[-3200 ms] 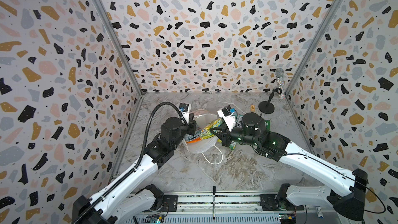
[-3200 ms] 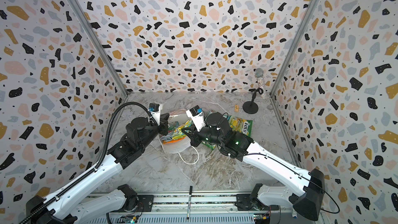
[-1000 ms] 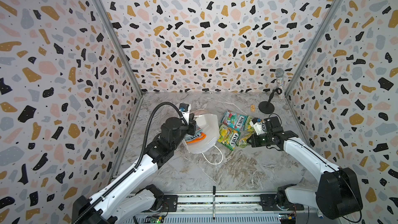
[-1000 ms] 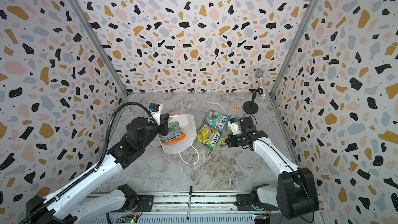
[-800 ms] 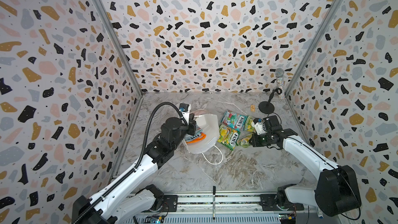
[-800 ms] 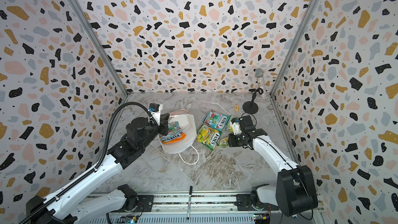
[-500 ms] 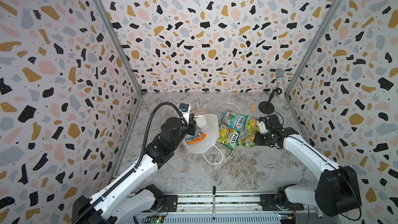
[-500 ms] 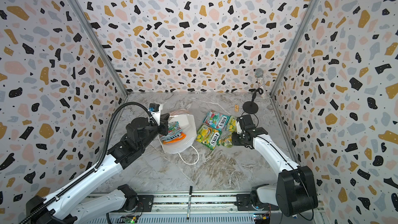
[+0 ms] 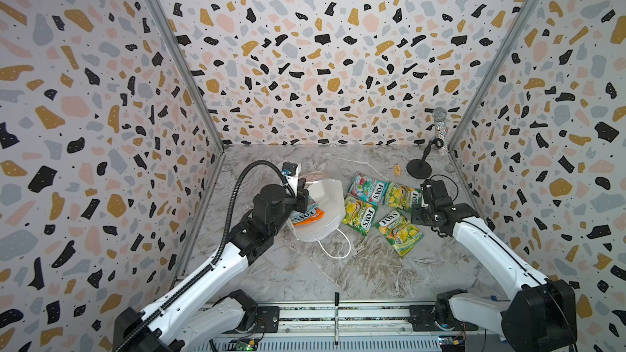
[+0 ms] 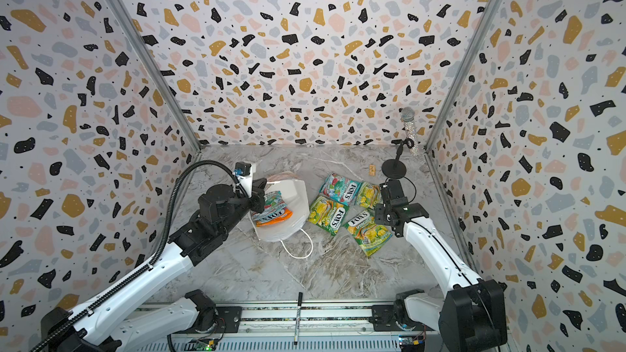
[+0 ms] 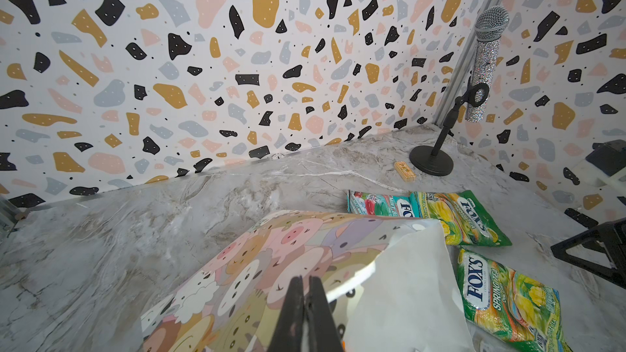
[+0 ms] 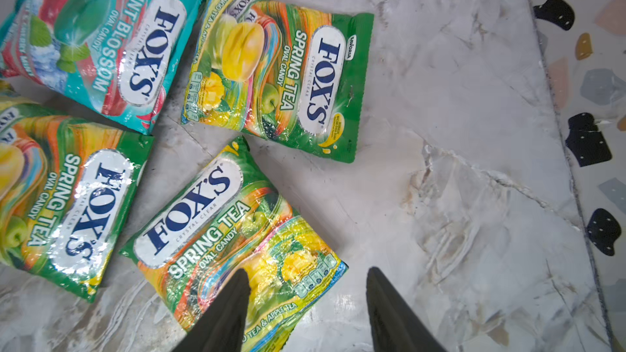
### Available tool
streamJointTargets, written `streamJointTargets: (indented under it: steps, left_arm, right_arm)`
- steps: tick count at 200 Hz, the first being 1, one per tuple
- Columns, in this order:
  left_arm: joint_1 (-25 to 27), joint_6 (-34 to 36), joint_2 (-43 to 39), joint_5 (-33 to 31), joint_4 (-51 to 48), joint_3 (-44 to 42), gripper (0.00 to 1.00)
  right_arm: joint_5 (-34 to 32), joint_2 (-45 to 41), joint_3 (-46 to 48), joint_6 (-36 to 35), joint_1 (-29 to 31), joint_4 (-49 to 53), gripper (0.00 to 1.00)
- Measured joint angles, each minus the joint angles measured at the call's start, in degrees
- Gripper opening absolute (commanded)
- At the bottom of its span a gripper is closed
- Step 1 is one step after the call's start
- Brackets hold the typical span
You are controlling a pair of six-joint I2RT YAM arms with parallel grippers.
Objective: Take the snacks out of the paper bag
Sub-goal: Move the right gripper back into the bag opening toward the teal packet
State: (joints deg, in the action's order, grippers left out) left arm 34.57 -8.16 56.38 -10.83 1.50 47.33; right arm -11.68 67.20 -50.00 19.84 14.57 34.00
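The paper bag's opening [image 10: 294,203] is held wide by my left gripper, so my right gripper should keep going toward the packets inside [image 10: 273,209] and close on one there.
The white paper bag [image 9: 327,209] lies on its side on the marble floor, its cartoon face [image 11: 271,259] turned up toward the left wrist camera. My left gripper [image 9: 304,199] is shut on the bag's rim [image 11: 306,287]. An orange-pink packet [image 10: 275,215] and a teal one [image 10: 271,202] stick out of the bag's mouth. To the right of the bag lie a teal-red packet [image 9: 367,188] and three green-yellow packets [image 9: 401,196] [image 9: 360,215] [image 9: 399,230]. My right gripper [image 12: 308,274] stands open just over the end of the nearest green-yellow packet [image 12: 233,231], holding nothing.
A glitter microphone on a black stand [image 9: 420,167] and a small wooden block [image 9: 398,169] sit at the back right. The bag's cord handle [image 9: 337,248] loops toward the front. A black marker [image 9: 336,313] lies on the front rail. Patterned walls close three sides.
My right gripper has carried a green-yellow packet rightward to the group, let it go on the floor and opened. The left gripper and the bag have not moved.
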Motion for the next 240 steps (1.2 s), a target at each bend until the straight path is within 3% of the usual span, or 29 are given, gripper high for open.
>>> streamJointTargets:
  steps: [19,53,116,180,240]
  left_arm:
    - [0.0,-0.02,0.02,-0.02,0.0,0.0,0.0]
    - [0.0,-0.17,0.24,-0.02,0.0,0.0,0.0]
    - [0.0,-0.17,0.48,0.0,0.04,0.0,0.0]
    - [0.0,-0.17,0.48,0.04,0.04,0.0,0.0]
    - [0.0,-0.17,0.5,0.39,0.02,0.0,0.0]
  right_arm:
    - [3.74,-1.6,0.0,-0.94,0.0,-1.64,0.57]
    - [16.59,-4.44,0.98,-1.95,1.64,-7.8,0.56]
    - [32.2,-5.66,2.69,3.19,16.9,-21.31,0.51]
    - [33.97,3.34,0.33,9.29,31.12,-31.04,0.5]
    - [31.21,16.17,-8.31,12.24,39.19,-34.34,0.49]
